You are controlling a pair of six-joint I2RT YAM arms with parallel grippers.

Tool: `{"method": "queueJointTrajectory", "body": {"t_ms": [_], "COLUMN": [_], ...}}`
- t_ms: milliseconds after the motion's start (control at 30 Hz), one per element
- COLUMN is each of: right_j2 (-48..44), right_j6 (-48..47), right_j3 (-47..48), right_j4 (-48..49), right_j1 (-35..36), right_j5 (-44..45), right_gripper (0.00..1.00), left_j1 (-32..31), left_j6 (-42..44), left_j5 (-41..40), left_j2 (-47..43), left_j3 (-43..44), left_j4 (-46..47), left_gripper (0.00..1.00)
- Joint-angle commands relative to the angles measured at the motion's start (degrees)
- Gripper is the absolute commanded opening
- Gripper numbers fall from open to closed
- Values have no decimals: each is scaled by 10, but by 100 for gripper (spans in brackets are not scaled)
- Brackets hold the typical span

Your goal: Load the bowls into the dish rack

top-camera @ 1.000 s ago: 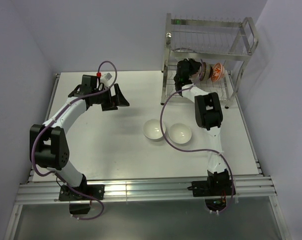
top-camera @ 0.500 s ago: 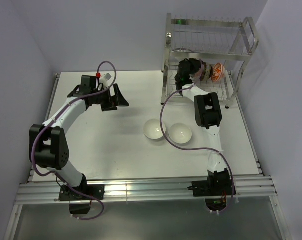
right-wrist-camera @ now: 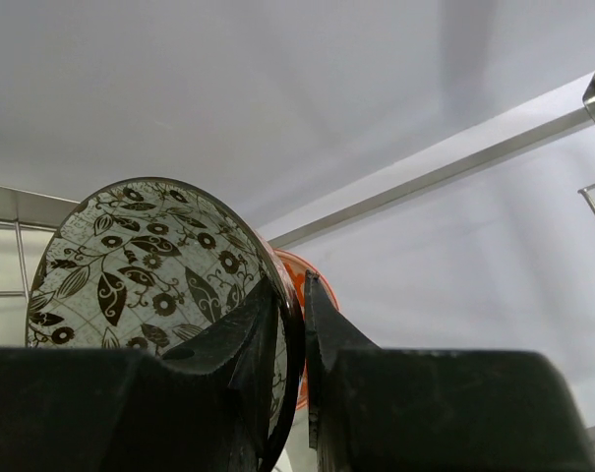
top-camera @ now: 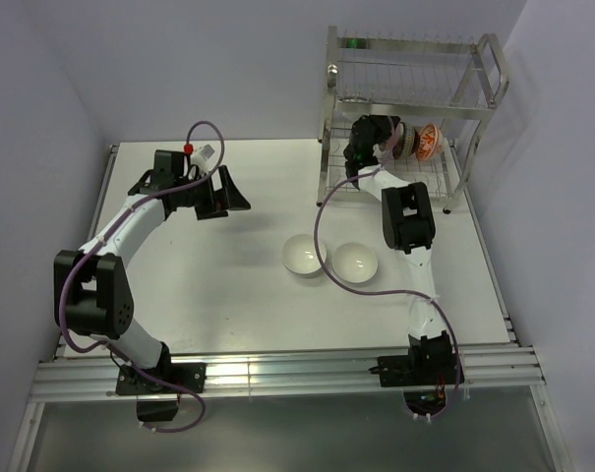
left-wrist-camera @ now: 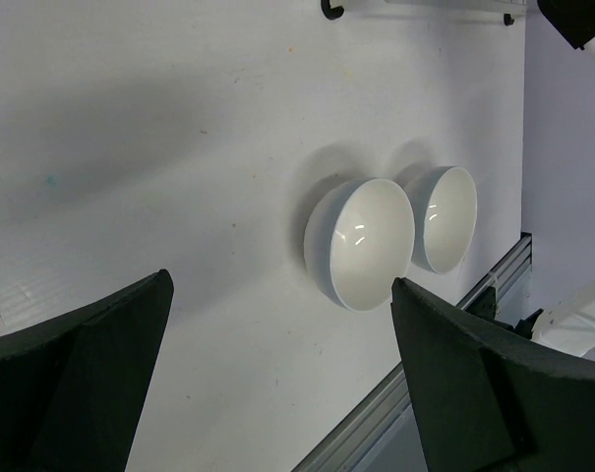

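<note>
My right gripper keeps gently moving the grey-white patterned bowl (right-wrist-camera: pixel 145 270) into the rack wires (right-wrist-camera: pixel 23 262) until they hold it up, because the bowl hangs on edge like the orange-red bowl.
My right gripper (top-camera: pixel 384 139) is inside the lower tier of the silver dish rack (top-camera: pixel 474 93). It is shut on the rim of the grey-white patterned bowl (top-camera: pixel 402 143), held on edge. In the right wrist view the fingers (right-wrist-camera: pixel 291 280) pinch that bowl (right-wrist-camera: pixel 130 265), and the orange-red bowl (right-wrist-camera: pixel 290 269) stands just behind it. The orange-red bowl (top-camera: pixel 430 141) stands on edge in the rack. Two plain white bowls (top-camera: pixel 304 255) (top-camera: pixel 356 261) sit upright on the table, also in the left wrist view (left-wrist-camera: pixel 371 246) (left-wrist-camera: pixel 449 218). My left gripper (top-camera: pixel 233 190) is open and empty, far left of them. The dark brown bowl is not clearly in view.
A rack crossbar (right-wrist-camera: pixel 435 172) runs behind the held bowl. The rack's upper tier (top-camera: pixel 415 74) is above my right gripper. Purple walls close in the back and sides. The aluminium rail (top-camera: pixel 277 374) runs along the table's near edge.
My left arm has shifted slightly left and to the front. My right gripper, with the patterned bowl, has barely moved in the rack.
</note>
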Motion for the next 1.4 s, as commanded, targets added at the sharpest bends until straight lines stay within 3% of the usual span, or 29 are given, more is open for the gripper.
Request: {"method": "queueJointTrajectory", "body": {"t_ms": [0, 567, 600, 700, 833, 933, 1167, 1367], "right_j2": [15, 14, 15, 17, 7, -4, -44, -64], "right_j6": [-30, 28, 30, 36, 53, 68, 119, 136], "right_j3": [36, 36, 39, 42, 37, 32, -3, -23], "right_j4": [51, -24, -29, -39, -52, -74, -116, -136], "right_j1": [-3, 8, 9, 11, 14, 15, 24, 27], "right_j5": [-7, -1, 0, 2, 4, 1, -7, -8], "right_gripper": [0, 1, 7, 13, 44, 47, 68, 76], "left_j1": [5, 10, 10, 10, 10, 10, 10, 10], "left_j6": [14, 8, 7, 7, 7, 6, 1, 1], "left_j5": [18, 23, 24, 24, 24, 24, 24, 22], "left_j2": [-25, -18, -17, -14, -15, -15, -13, -18], "left_j3": [-3, -2, -1, 3, 2, 2, 8, 7], "left_j4": [20, 19, 18, 18, 17, 17, 16, 13], "left_gripper": [100, 99, 99, 99, 99, 100, 100, 100]}}
